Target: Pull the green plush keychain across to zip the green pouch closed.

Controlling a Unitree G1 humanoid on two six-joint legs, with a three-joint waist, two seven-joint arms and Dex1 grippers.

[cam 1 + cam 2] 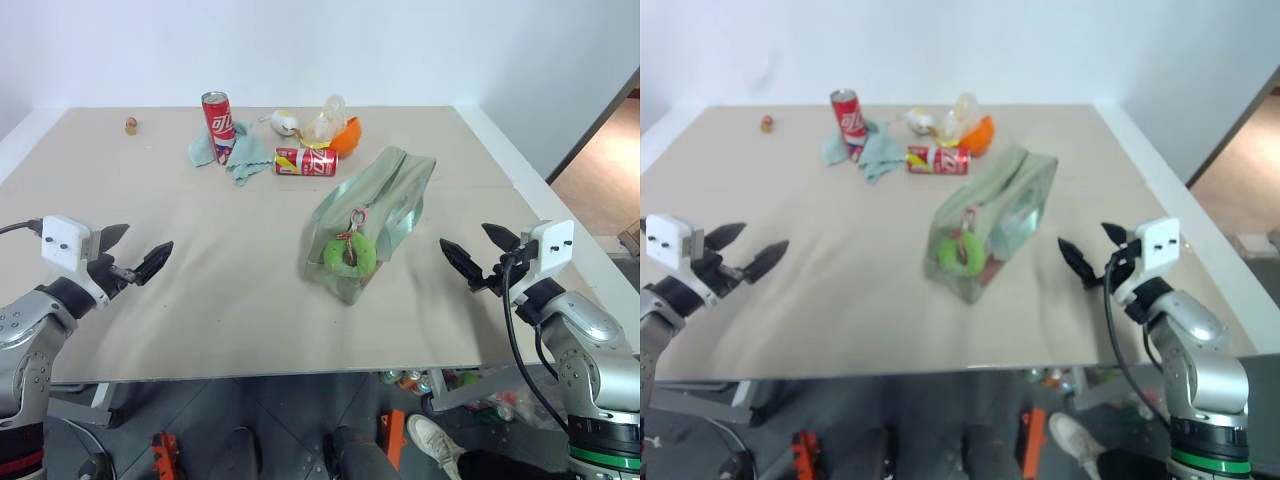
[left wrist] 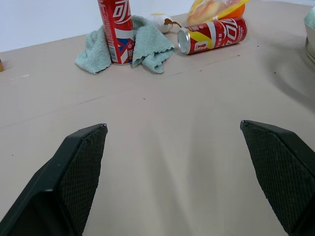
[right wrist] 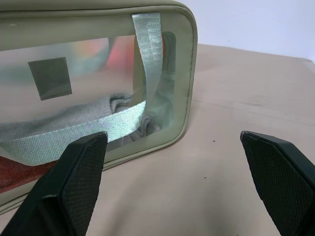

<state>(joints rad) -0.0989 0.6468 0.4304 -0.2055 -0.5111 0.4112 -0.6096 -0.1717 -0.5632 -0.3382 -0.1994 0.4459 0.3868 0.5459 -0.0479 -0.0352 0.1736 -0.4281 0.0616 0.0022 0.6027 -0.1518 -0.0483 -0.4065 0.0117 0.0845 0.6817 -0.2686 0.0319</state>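
Note:
I expect the green plush keychain (image 1: 350, 255) to slide across the pouch's whole top to the opposite end when I pull, because it hangs low against the pouch's near end (image 1: 347, 285).
The green pouch (image 1: 385, 195) stands on the table right of the middle, one end toward me. Its clear side panel and silver-green strap (image 3: 147, 54) face the right wrist view. The green plush keychain (image 1: 349, 256), a lime fuzzy ring on a reddish cord, hangs against the pouch's near end. My right gripper (image 1: 463, 234) is open, level, a short way right of the pouch and apart from it. My left gripper (image 1: 149, 236) is open over bare table at the far left, well away from the pouch. Both hold nothing.
At the back stand an upright red can (image 1: 218, 125) with a pale teal cloth (image 1: 245, 155), a red can lying on its side (image 1: 306, 161), a plastic bag (image 1: 325, 120) and an orange thing (image 1: 347, 135). A small object (image 1: 131, 125) sits back left. The table's right edge (image 1: 560, 200) is near my right arm.

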